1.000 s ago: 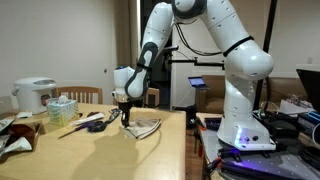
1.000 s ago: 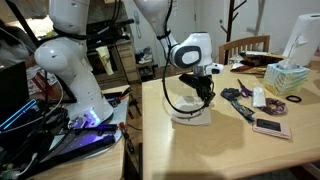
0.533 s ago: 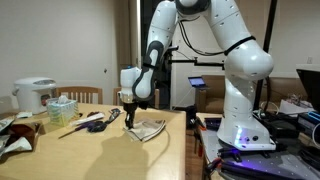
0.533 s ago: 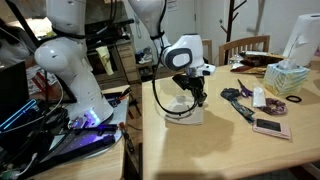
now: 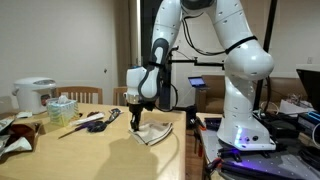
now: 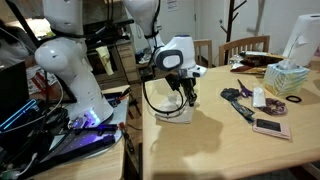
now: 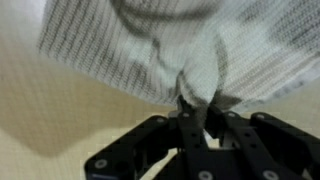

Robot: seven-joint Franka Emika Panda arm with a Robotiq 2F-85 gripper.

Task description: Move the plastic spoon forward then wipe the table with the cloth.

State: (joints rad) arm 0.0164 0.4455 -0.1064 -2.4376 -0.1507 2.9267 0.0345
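Note:
The beige cloth's pinched edge (image 5: 143, 132) is low over clear wooden table. My gripper goes on sliding it toward the robot base (image 5: 246, 128) before it lets go of it there.
The beige cloth (image 5: 150, 131) lies rumpled on the wooden table (image 5: 90, 152) close to the edge by the robot base. My gripper (image 5: 137, 119) points down and is shut on a pinched fold of it. The cloth (image 6: 172, 114) trails under the gripper (image 6: 187, 98) near the table (image 6: 220, 150) edge. In the wrist view the cloth (image 7: 150, 40) bunches between the gripper (image 7: 197, 100) fingers, over the table (image 7: 50, 110). I can pick out the plastic spoon between the scissors and a scrunchie.
Dark scrunchies, scissors (image 6: 238, 100), a tissue box (image 6: 285, 78) and a card wallet (image 6: 270, 127) sit on the far part of the table. A hot water dispenser (image 5: 35, 95) and a tissue box (image 5: 62, 107) stand at the back. Chairs (image 5: 85, 96) stand behind.
The gripper has dragged the cloth across the table toward the edge beside the robot base. Its jaws have stayed shut on the fabric.

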